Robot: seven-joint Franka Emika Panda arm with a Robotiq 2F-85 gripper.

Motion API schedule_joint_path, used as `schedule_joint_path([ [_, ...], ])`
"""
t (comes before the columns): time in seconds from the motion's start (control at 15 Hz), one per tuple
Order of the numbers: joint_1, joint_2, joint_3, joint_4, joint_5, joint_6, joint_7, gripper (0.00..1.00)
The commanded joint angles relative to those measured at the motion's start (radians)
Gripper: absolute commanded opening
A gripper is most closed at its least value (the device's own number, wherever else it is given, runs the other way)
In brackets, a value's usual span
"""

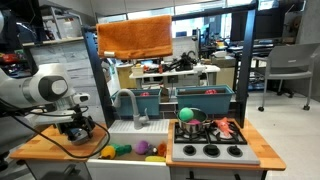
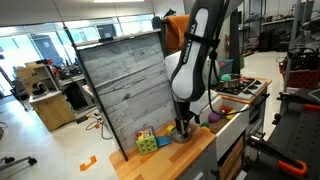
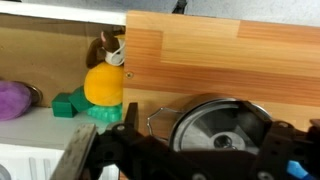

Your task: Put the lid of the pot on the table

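Next, I shift to my left until my fingers straddle the centre knob evenly before I close my open gripper, since the lid's knob [image 3: 222,141] sits closer to one finger.
In the wrist view the small silvery pot [image 3: 160,121] stands on the light wooden table [image 3: 220,55], with one loop handle showing at its left. The round silvery lid [image 3: 222,128] with a centre knob sits on top of it. My gripper [image 3: 205,135] is open and low over the pot, with one dark finger on each side of the lid and a gap showing at the left finger. In both exterior views the gripper [image 1: 82,128] [image 2: 183,128] hangs just above the table [image 1: 45,146] and partly hides the pot and lid.
The white sink [image 1: 125,150] beside the table holds toy foods, among them a yellow one [image 3: 103,85] and a purple one [image 3: 12,98]. A faucet [image 1: 128,100] stands behind it. A silvery pot [image 1: 205,130] with a green ball [image 1: 186,113] sits on the black stove.
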Motion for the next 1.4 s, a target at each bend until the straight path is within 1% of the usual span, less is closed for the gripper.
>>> schedule_joint_path([
  [0.0, 0.032, -0.041, -0.017, -0.049, -0.045, 0.101, -0.010, 1.00],
  [0.2, 0.047, -0.033, -0.027, -0.019, -0.058, 0.151, -0.014, 1.00],
  [0.33, 0.048, -0.021, -0.026, 0.010, -0.062, 0.148, -0.027, 1.00],
  [0.67, 0.030, 0.012, 0.000, 0.062, -0.053, 0.084, -0.068, 1.00],
  [1.27, 0.040, 0.064, 0.011, 0.115, -0.056, 0.003, -0.080, 1.00],
  [1.33, 0.040, 0.068, 0.010, 0.122, -0.057, -0.001, -0.080, 0.92],
])
